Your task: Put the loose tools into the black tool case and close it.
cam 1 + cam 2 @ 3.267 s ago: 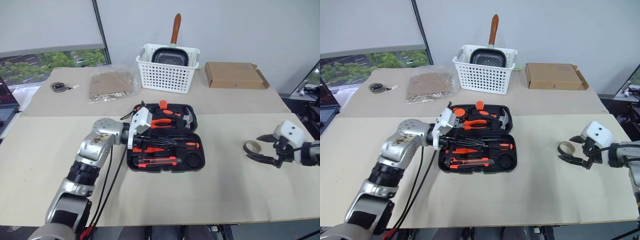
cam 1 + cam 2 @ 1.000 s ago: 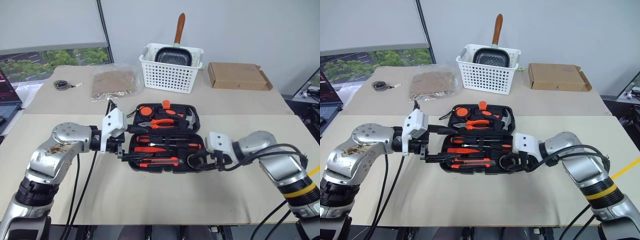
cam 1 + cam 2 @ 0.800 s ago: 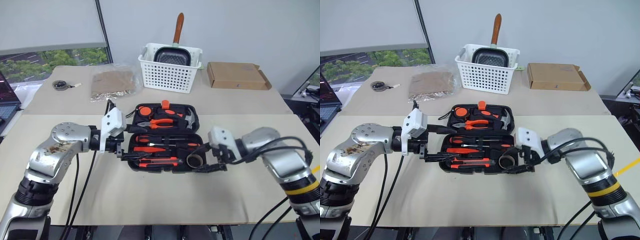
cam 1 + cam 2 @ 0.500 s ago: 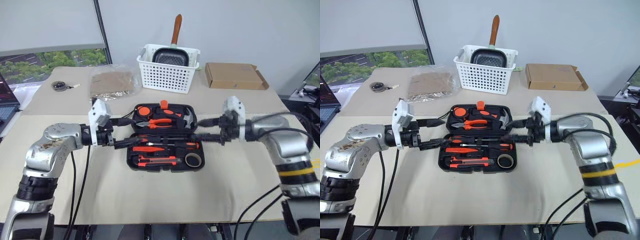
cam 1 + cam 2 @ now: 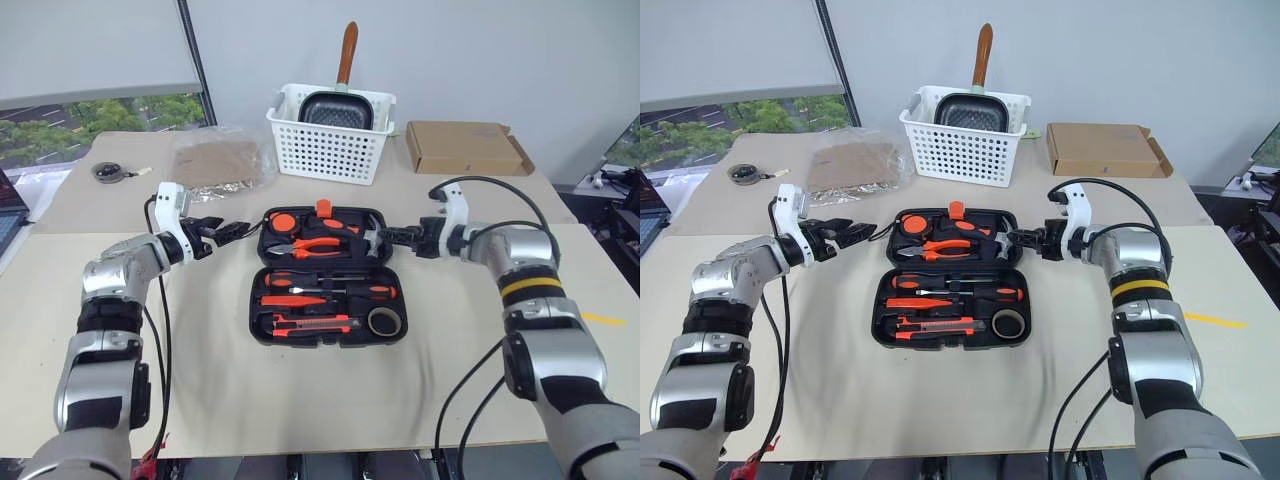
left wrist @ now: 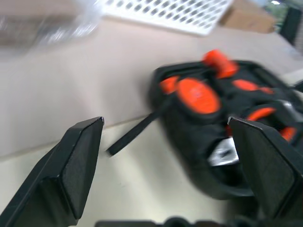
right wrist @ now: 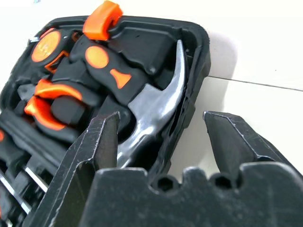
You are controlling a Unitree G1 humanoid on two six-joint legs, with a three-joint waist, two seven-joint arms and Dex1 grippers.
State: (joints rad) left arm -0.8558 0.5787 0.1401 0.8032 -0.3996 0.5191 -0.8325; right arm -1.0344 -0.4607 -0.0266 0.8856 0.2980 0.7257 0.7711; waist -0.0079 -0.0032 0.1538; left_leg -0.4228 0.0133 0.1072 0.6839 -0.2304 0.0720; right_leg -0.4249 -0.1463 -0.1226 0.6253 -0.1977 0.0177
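Observation:
The orange latch [image 5: 324, 208] is on the lid half's far edge [image 5: 326, 238]. The lid half will flip over and bring that latch toward me when I lift.
The black tool case [image 5: 262, 300] lies open mid-table, lid half farther away. Orange-and-black tools sit in its slots: two long screwdrivers [image 5: 335, 290], a utility knife [image 5: 315, 322], pliers [image 5: 315, 243] and a hammer [image 7: 156, 109]. A roll of tape [image 5: 383, 320] lies in the near right corner. My left gripper [image 5: 230, 230] hangs open just left of the lid half, nothing between its fingers [image 6: 71, 165]. My right gripper [image 5: 386, 238] is open at the lid's right edge. In the right wrist view its fingers [image 7: 94, 146] straddle the rim by the hammer head.
At the back stand a white perforated basket [image 5: 335, 150] holding a pan, a flat cardboard box [image 5: 465, 147] and a clear bag of brown material [image 5: 215, 160]. A small round object [image 5: 110, 172] lies far left. A black strap [image 6: 135, 132] trails from the case's left side.
The tape roll was already in the case, and the right gripper let it go. Both grippers then moved away from me, from the near half to the lid's sides.

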